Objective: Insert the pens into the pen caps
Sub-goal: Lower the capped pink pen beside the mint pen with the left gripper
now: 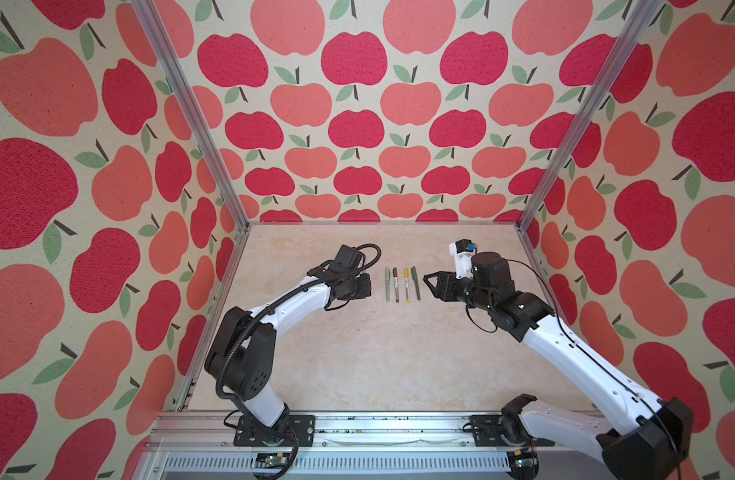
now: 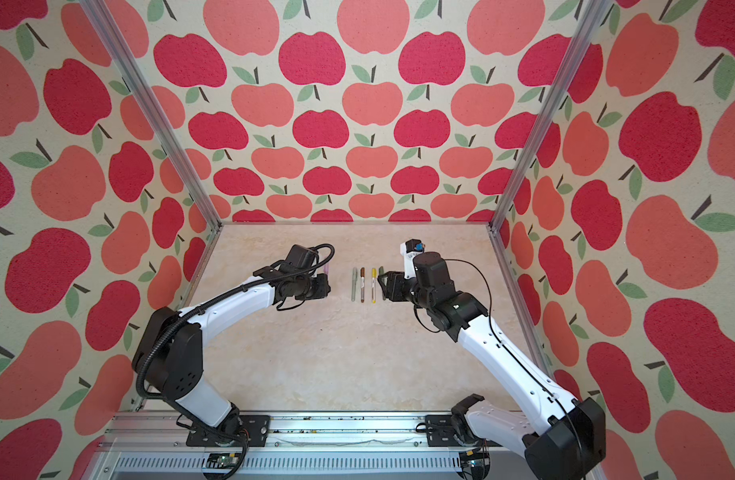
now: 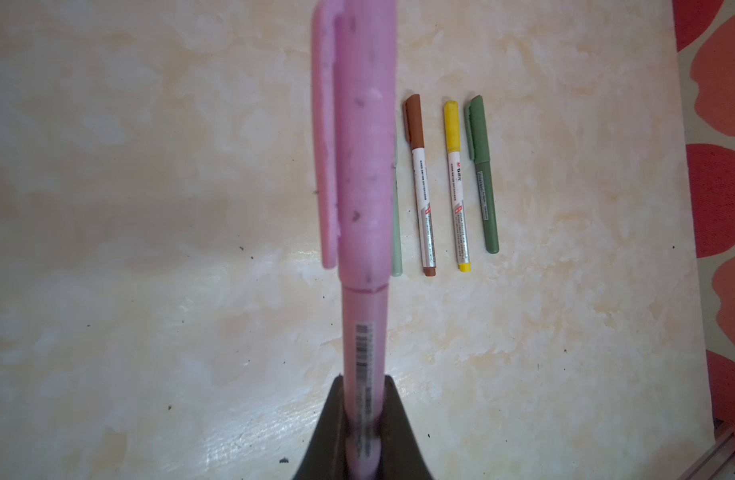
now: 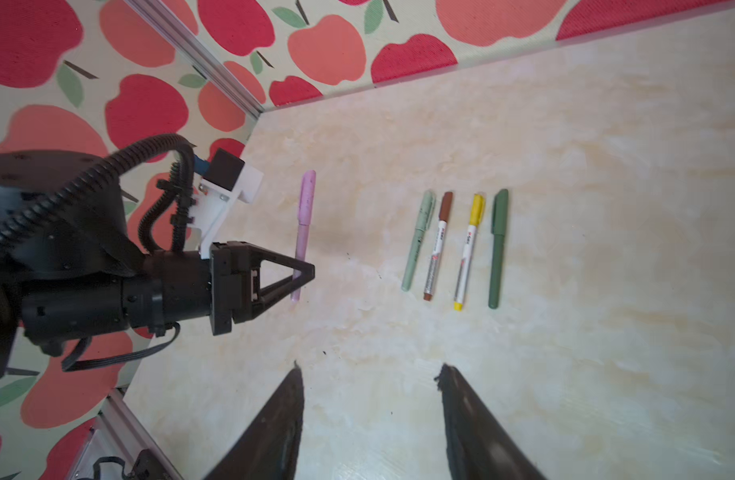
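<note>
The capped pink pen (image 4: pixel 305 208) is hanging parallel to the pale green pen, so my left gripper should keep bringing it down until it lies next to that pen in the open spot (image 2: pixel 341 284).
My left gripper (image 3: pixel 363 415) is shut on the barrel of the pink pen (image 3: pixel 363 324), whose pink pen cap (image 3: pixel 359 137) is on. The right wrist view shows that pen (image 4: pixel 305 216) held above the table by the left gripper (image 4: pixel 303 272). Capped pens lie side by side on the table: pale green (image 1: pixel 387 284), brown-capped white (image 1: pixel 395 284), yellow-capped white (image 1: pixel 406 284) and dark green (image 1: pixel 415 283). Just right of that row my right gripper (image 1: pixel 429 286) hovers open, with nothing between its fingers (image 4: pixel 289 399). In both top views the left gripper (image 2: pixel 327 286) is left of the row.
The beige marbled table (image 1: pixel 378 353) is boxed in by apple-patterned walls with aluminium posts (image 1: pixel 523 224) at the back corners. A metal rail (image 1: pixel 378 424) carrying both arm bases runs along the front edge.
</note>
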Controlling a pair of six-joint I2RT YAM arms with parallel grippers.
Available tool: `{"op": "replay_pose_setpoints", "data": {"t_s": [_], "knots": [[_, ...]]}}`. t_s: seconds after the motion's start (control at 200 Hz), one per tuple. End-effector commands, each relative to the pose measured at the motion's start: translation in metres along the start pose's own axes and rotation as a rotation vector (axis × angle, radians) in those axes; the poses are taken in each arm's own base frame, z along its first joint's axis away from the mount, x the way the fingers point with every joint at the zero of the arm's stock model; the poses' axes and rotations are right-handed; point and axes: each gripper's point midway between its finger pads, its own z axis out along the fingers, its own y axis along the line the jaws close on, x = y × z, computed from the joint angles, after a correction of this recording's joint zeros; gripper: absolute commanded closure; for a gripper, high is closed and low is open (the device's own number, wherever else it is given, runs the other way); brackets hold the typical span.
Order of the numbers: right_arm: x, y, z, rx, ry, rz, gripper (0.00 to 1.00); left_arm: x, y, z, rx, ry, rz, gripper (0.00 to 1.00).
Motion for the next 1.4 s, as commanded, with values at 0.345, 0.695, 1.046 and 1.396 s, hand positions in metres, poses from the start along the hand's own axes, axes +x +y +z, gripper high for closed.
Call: {"op": "replay_pose_setpoints", "data": {"t_s": [0.345,0.695,1.046,1.396], "knots": [[0.03,-0.04,-0.001,0.085,0.05,0.03,0.43,0.001,0.02,0.075,-0.202,0.222,-0.032,0.98],[0.038,-0.05,-0.001,0.067,0.052,0.069,0.43,0.004,0.012,0.102,-0.268,0.271,0.003,0.96],[0.037,-0.052,-0.007,0.054,0.037,0.082,0.43,0.012,0.015,0.113,-0.318,0.306,0.006,0.91],[0.036,-0.052,-0.012,0.045,0.024,0.083,0.42,0.02,0.03,0.111,-0.373,0.311,-0.009,0.87]]}}
